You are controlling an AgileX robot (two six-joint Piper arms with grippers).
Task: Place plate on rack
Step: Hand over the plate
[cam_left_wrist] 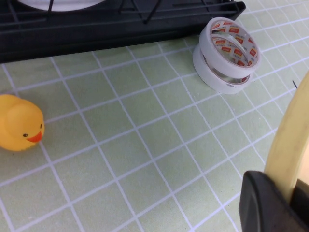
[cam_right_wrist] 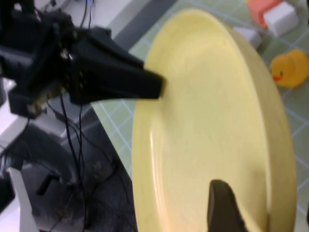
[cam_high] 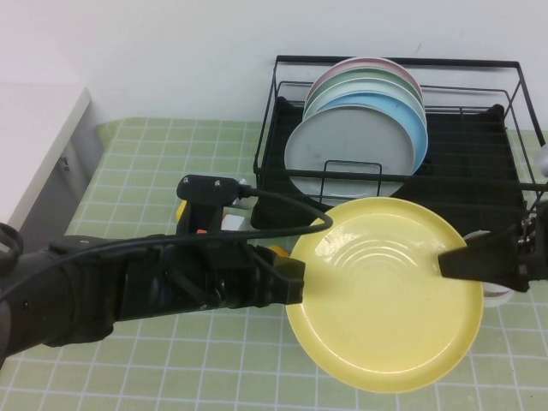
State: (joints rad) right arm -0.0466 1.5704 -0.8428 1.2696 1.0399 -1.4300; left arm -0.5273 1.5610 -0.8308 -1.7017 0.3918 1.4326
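Note:
Next, my right gripper needs to close on the rim, then my left gripper opens and backs away before my right gripper lifts the plate into the rack (cam_high: pixel 374 152), because only my left gripper is holding the yellow plate's rim (cam_high: pixel 294 315) so far.
The yellow plate (cam_high: pixel 385 291) hangs above the table in front of the black wire rack (cam_high: pixel 479 163), held at its left side. My left gripper (cam_high: pixel 298 278) is shut on its left rim; in the left wrist view (cam_left_wrist: pixel 289 193) the black fingers (cam_left_wrist: pixel 265 203) clamp the plate's edge (cam_left_wrist: pixel 292 140). My right gripper (cam_high: pixel 445 261) is open at the right rim; in the right wrist view (cam_right_wrist: pixel 256 212) one finger (cam_right_wrist: pixel 222 203) lies on the plate's face (cam_right_wrist: pixel 207 111). The left gripper also shows there (cam_right_wrist: pixel 145 84).
The rack holds a grey-white plate (cam_high: pixel 342 145), a light blue plate (cam_high: pixel 409 120) and more behind. A yellow toy duck (cam_left_wrist: pixel 19 123) and stacked tape rolls (cam_left_wrist: pixel 227 48) lie on the green mat under the plate. A white cabinet (cam_high: pixel 34 128) stands at far left.

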